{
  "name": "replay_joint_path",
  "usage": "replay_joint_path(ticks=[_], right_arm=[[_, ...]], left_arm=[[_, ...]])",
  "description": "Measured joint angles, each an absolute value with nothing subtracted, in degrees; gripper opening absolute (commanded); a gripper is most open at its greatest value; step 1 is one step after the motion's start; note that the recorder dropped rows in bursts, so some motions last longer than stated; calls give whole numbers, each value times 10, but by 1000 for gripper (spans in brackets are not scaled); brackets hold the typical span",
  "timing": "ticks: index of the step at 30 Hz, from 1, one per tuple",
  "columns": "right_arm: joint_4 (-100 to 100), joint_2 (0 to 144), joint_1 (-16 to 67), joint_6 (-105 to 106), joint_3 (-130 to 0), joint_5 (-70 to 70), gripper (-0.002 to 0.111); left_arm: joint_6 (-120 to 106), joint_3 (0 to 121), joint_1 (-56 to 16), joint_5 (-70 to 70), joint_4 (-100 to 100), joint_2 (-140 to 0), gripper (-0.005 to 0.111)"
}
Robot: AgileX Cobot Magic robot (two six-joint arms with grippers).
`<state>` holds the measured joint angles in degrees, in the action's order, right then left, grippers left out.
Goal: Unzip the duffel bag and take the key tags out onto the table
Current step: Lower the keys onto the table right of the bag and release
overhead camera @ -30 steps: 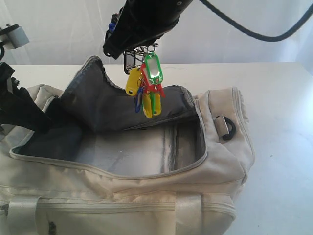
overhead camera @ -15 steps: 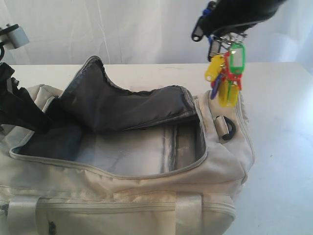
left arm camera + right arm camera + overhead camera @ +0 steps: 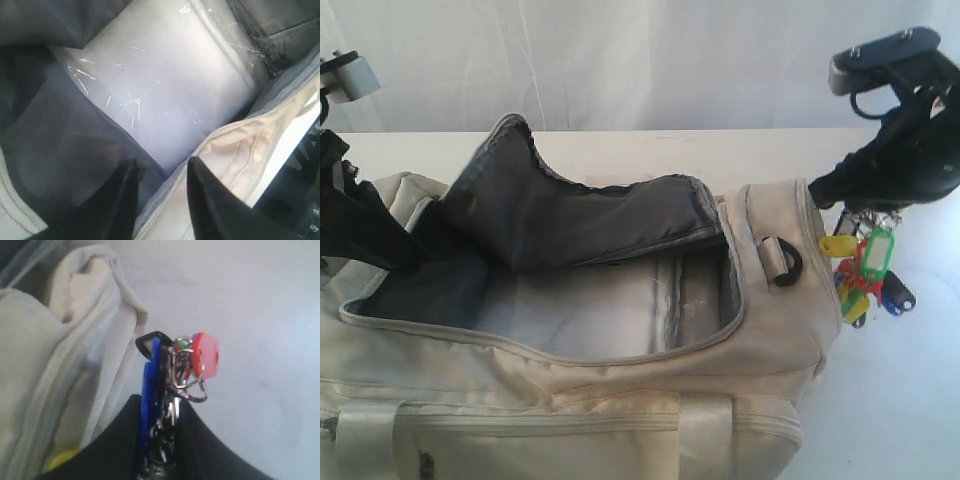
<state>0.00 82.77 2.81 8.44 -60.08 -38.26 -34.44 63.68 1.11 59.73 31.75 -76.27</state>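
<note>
The key tags [image 3: 868,264] hang beyond the bag's end over empty white table [image 3: 880,355], so I keep lowering my right gripper until they touch the table, then let go.
The cream duffel bag [image 3: 570,400] lies unzipped, its dark-lined flap [image 3: 560,215] folded back. My right gripper [image 3: 853,212] is off the bag's right end, shut on the rings of the key tags [image 3: 865,270], which hang in yellow, green, red and blue just above the white table [image 3: 900,400]. In the right wrist view the gripper [image 3: 159,400] pinches the key tags [image 3: 202,360] beside the bag's cream wall [image 3: 60,340]. My left gripper [image 3: 162,162] straddles the bag's zip rim [image 3: 240,150] without gripping it, one finger inside and one outside.
A pale pad under clear plastic [image 3: 165,85] lines the bag's floor. A grey side loop [image 3: 782,258] sits on the bag's right end, close to the hanging tags. My left arm [image 3: 360,225] stands at the bag's left end. White table [image 3: 260,315] lies under the tags.
My right gripper has carried the key tags from above the flap rightward and down, past the bag's right end. The bag and left arm have stayed put.
</note>
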Motion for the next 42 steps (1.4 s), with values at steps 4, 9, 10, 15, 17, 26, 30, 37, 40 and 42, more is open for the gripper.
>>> replay_joint_path(ticks=[4, 9, 10, 15, 17, 26, 30, 37, 40, 42], right_arm=[[0, 872, 24, 72, -568, -348, 0], [0, 932, 24, 54, -549, -320, 0], [0, 943, 24, 51, -546, -315, 0], [0, 986, 24, 50, -540, -303, 0], [0, 1000, 24, 44, -535, -300, 0], [0, 1014, 24, 5, -529, -300, 12], [9, 1013, 24, 0, -529, -302, 37], [11, 957, 24, 0, -529, -313, 56], [13, 913, 24, 0, -535, -330, 56], [13, 877, 24, 0, -545, -345, 56]], left_arm=[[-344, 637, 11, 598, 318, -763, 39], [-344, 637, 11, 598, 318, -763, 39], [-344, 637, 11, 598, 318, -763, 39], [-344, 637, 11, 598, 318, -763, 39], [-344, 637, 11, 598, 318, -763, 39], [-343, 637, 11, 598, 318, -763, 39], [-343, 637, 11, 598, 318, -763, 39], [-343, 637, 11, 598, 318, -763, 39], [-343, 637, 11, 598, 318, -763, 39], [-343, 637, 11, 598, 318, -763, 39]])
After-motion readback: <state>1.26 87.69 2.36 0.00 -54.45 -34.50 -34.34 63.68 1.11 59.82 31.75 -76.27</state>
